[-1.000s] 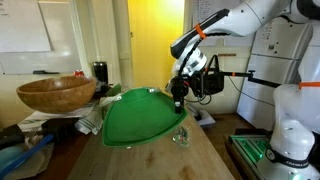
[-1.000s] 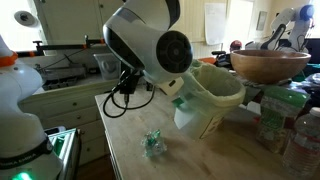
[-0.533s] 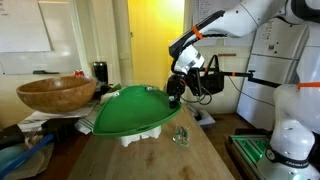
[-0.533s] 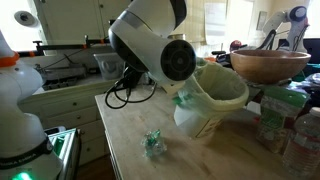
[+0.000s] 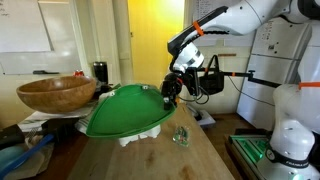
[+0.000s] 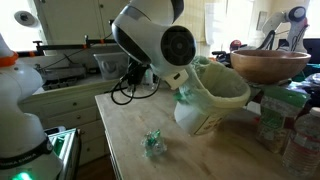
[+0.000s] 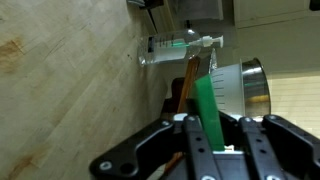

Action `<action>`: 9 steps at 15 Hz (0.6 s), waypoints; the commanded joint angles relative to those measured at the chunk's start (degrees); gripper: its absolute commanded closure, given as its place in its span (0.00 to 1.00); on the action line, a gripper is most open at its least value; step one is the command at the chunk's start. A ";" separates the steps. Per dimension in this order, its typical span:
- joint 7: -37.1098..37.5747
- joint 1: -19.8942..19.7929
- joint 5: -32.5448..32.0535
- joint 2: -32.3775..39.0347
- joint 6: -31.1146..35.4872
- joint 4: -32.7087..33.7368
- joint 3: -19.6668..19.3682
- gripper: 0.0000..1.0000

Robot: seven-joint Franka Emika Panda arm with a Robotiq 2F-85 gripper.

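Observation:
The green lid slants down (image 5: 124,112) over the side of the white container, so my gripper needs to turn the lid and lift it above the container's opening (image 6: 224,86).
My gripper (image 5: 170,90) is shut on the rim of a wide green lid (image 5: 125,110), which hangs tilted over the wooden table (image 5: 200,158). A white container (image 6: 205,118) stands under the lid, and part of it shows below the green edge (image 5: 135,139). In the wrist view the lid's rim (image 7: 205,95) runs as a green strip straight up between my fingers, at the gripper (image 7: 220,122). A small clear and green object (image 6: 153,143) lies on the table in front of the container, apart from it; both exterior views show it (image 5: 181,136).
A large wooden bowl (image 5: 55,92) sits raised beside the table, seen in both exterior views (image 6: 270,62). The wrist view shows a clear bottle (image 7: 175,45) standing on the table and a white and shiny metal canister (image 7: 232,85). My white base (image 5: 290,130) stands nearby.
The green lid has shifted slightly up and sideways with my gripper. The gripper has stayed shut on the rim.

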 commanded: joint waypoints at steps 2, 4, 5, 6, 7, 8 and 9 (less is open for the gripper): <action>-1.05 1.10 -6.36 -2.11 8.45 -1.32 2.27 0.98; 0.13 1.08 -6.58 -1.01 7.65 -0.47 2.19 0.98; -0.40 1.00 -5.29 -1.07 6.43 -0.45 1.96 0.98; -0.78 0.88 -3.70 -1.06 5.31 -0.48 1.69 0.98; -0.79 0.76 -2.19 -1.01 3.94 -0.36 1.42 0.98; -0.78 0.68 0.34 -1.21 3.02 -0.53 1.19 0.98; -0.62 0.70 2.55 -1.25 2.50 -0.56 1.12 0.98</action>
